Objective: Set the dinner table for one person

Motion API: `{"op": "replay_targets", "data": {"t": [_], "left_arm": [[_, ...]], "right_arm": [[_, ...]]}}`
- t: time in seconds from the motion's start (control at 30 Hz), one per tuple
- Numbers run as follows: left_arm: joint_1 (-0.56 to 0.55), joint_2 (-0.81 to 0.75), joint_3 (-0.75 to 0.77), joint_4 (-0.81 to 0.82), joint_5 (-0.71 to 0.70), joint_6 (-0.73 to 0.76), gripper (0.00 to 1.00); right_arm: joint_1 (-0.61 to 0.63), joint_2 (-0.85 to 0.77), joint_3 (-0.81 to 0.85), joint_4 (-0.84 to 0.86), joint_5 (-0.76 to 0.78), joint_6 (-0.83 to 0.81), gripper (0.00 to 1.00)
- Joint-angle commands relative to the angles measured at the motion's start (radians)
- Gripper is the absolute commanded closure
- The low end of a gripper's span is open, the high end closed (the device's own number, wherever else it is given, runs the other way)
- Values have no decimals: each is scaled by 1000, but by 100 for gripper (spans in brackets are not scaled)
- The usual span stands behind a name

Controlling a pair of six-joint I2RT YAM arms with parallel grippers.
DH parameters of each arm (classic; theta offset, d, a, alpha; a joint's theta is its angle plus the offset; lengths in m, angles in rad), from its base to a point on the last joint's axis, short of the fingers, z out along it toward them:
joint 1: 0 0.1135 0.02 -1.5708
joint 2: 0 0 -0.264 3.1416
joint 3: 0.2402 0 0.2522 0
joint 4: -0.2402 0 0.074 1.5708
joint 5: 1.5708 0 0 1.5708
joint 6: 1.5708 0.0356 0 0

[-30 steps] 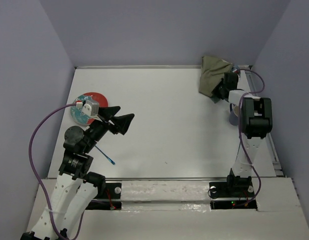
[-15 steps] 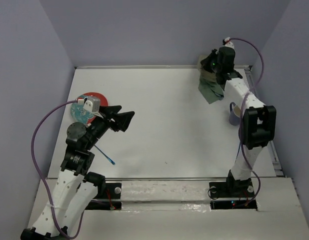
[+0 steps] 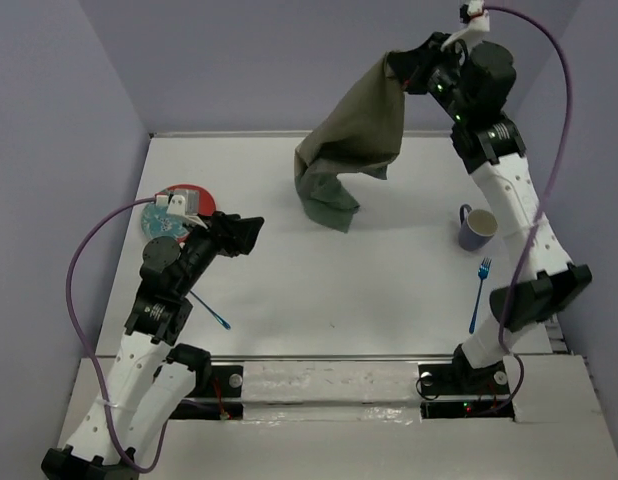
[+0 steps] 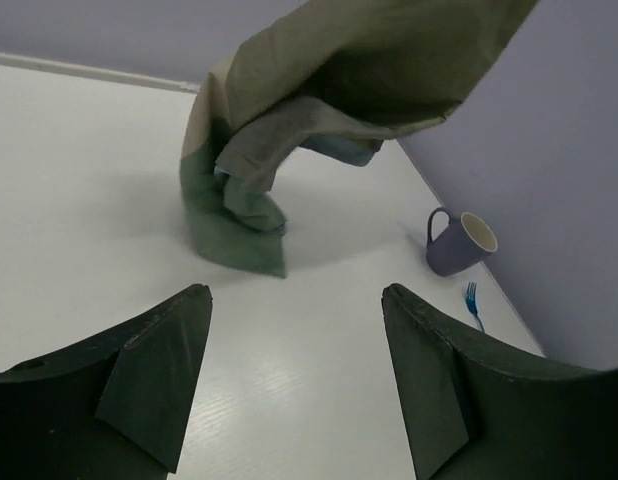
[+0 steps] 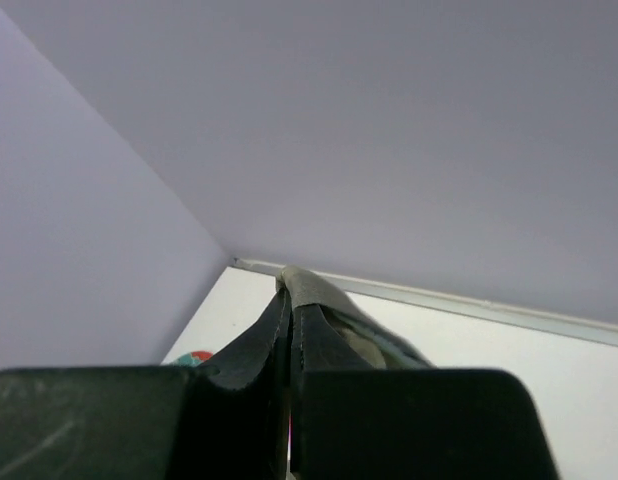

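Observation:
My right gripper should bring the placemat toward the front, and my left gripper should grab its lower end before I spread it, because the placemat hangs bunched from my right gripper.
My right gripper is shut on a corner of the olive-green cloth placemat and holds it high over the back of the white dinner table. The cloth hangs down and its lower end rests on the table. In the right wrist view the shut gripper pinches the cloth. My left gripper is open and empty at the left, above the table. In the left wrist view the gripper faces the hanging placemat.
A red and teal plate lies at the left, partly under my left arm. A blue-tipped utensil lies near the left base. A purple mug and a blue fork are at the right, also in the left wrist view: mug, fork.
My right arm has risen and swung left, lifting the placemat out of the far right corner so that it hangs open. The blue fork now shows. The left arm barely moved.

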Motion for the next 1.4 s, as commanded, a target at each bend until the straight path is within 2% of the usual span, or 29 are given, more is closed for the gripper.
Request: {"op": "replay_targets", "data": {"t": [0.0,0.1,0.13,0.2,0.3,0.43,0.6,0.73,0.87,0.97,1.13,1.37], "left_arm": [[5,-16,-58,3,-73,-113,21],[5,-17,-109,-2,-93,-158,23],[5,-6,-138,-3,-92,-176,23],[4,26,-172,1,-70,-195,25],[-42,69,-208,4,-49,-202,31],[-150,111,-270,22,-140,-244,33],[-306,186,-346,90,-223,-346,35],[-383,206,-388,101,-355,-400,36],[-470,313,-364,98,-444,-411,42],[-542,428,-321,93,-531,-429,42],[-582,549,-295,154,-593,-452,43],[-621,625,-239,164,-668,-428,43]], "right_arm": [[-10,-267,-349,108,45,-104,100],[-10,-393,-601,184,129,-92,100],[-10,-462,-751,203,158,-69,100],[-10,-534,-938,262,243,-34,100],[-10,-559,-1060,271,255,15,100],[-10,-600,-1238,280,291,63,100],[-10,-665,-1298,275,327,43,100],[-10,-680,-1310,267,318,41,100],[-10,-688,-1320,263,326,41,100],[-10,-696,-1329,263,320,43,100],[-10,-694,-1338,264,300,43,100],[-10,-686,-1346,266,288,43,100]]}}
